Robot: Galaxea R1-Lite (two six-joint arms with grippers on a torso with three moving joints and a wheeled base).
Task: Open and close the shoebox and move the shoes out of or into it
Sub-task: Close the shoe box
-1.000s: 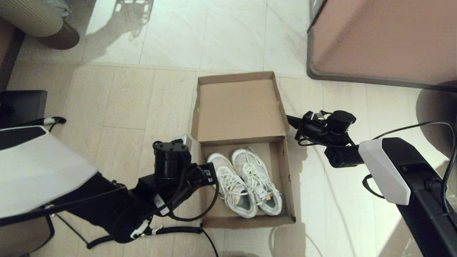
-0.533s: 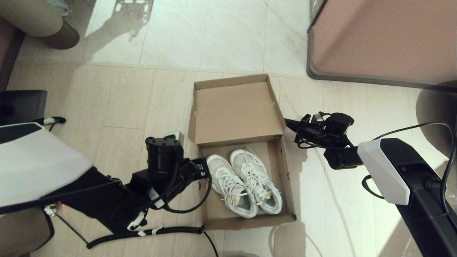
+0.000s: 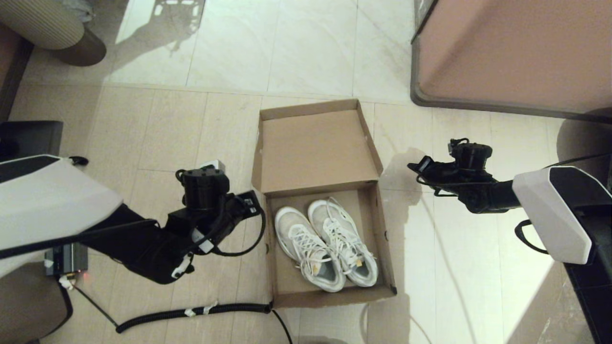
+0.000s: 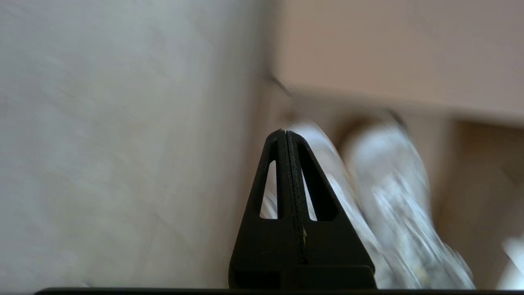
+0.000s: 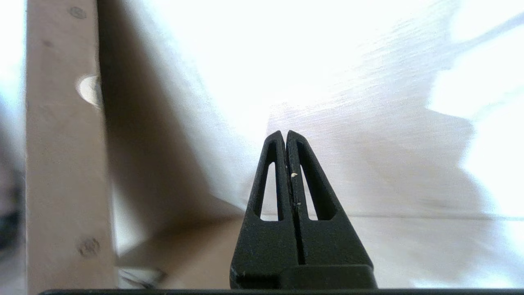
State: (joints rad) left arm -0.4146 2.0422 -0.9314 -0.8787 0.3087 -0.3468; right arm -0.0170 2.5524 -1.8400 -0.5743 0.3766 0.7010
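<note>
The shoebox is crooked, a gap from my right gripper, so my left gripper has to push the hinge corner [image 3: 261,194] over first. My right gripper will lift the lid after that.
The brown cardboard shoebox [image 3: 330,297] stands open on the floor, its flap lid [image 3: 318,148] tilted back on the far side. The two white lace-up sneakers [image 3: 325,243] lie side by side inside it, toes pointing away from me. My left gripper [image 3: 251,200] is shut and empty just outside the box's left wall; its wrist view shows the blurred shoes [image 4: 393,180] past the closed fingertips [image 4: 285,133]. My right gripper [image 3: 415,166] hovers, shut and empty, over the floor to the right of the box, a short gap away. Its wrist view shows the closed tips [image 5: 285,133] and the box's wall [image 5: 61,164].
A large pinkish-brown cabinet [image 3: 516,52] fills the far right. A black corrugated cable [image 3: 191,313] runs along the floor to the box's near left corner. A ribbed round object [image 3: 52,28] sits far left, and a dark block [image 3: 28,141] at the left edge.
Both arms have drawn back from the box: the left gripper moved left and farther away, and the right gripper moved right. The lid shifted slightly and stays open.
</note>
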